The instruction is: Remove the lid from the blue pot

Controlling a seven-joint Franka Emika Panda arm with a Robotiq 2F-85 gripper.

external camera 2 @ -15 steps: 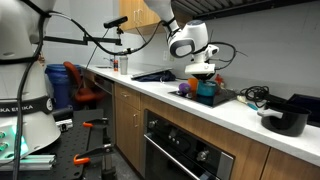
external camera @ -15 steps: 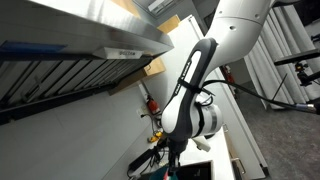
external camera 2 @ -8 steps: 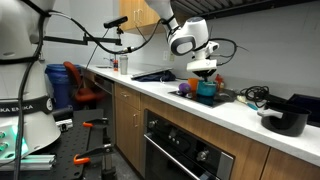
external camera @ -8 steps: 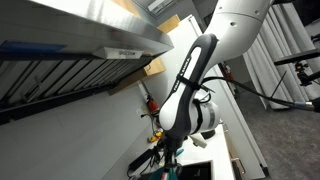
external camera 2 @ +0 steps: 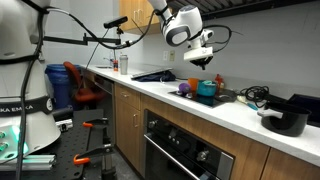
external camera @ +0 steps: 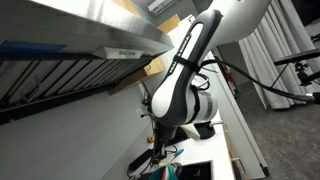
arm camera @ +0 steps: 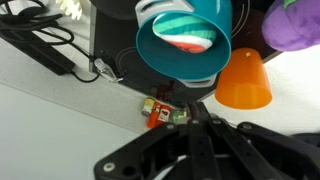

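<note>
I should keep backing away until my gripper clears the cooktop, since the blue pot's open top (arm camera: 184, 36) shows the striped thing inside and my fingers hang clear above.
The blue pot (external camera 2: 207, 91) stands on the black cooktop on the counter. In the wrist view the pot (arm camera: 158, 62) is open at the top, with a red, white and green striped thing (arm camera: 188, 36) inside it. No lid shows on it. My gripper (external camera 2: 205, 60) hangs well above the pot. In the wrist view its fingers (arm camera: 190, 128) are pressed together, and I see no lid between them. In an exterior view the bottom edge of the picture cuts off part of the pot.
An orange cup (arm camera: 243, 80) and a purple object (arm camera: 292, 25) sit beside the pot. A small red item (arm camera: 160, 112) lies on the white counter, with black cables (arm camera: 40, 35) nearby. A black pot (external camera 2: 285, 118) stands further along the counter.
My gripper has risen from the top of the blue pot to well above it. The pot has stayed in place.
</note>
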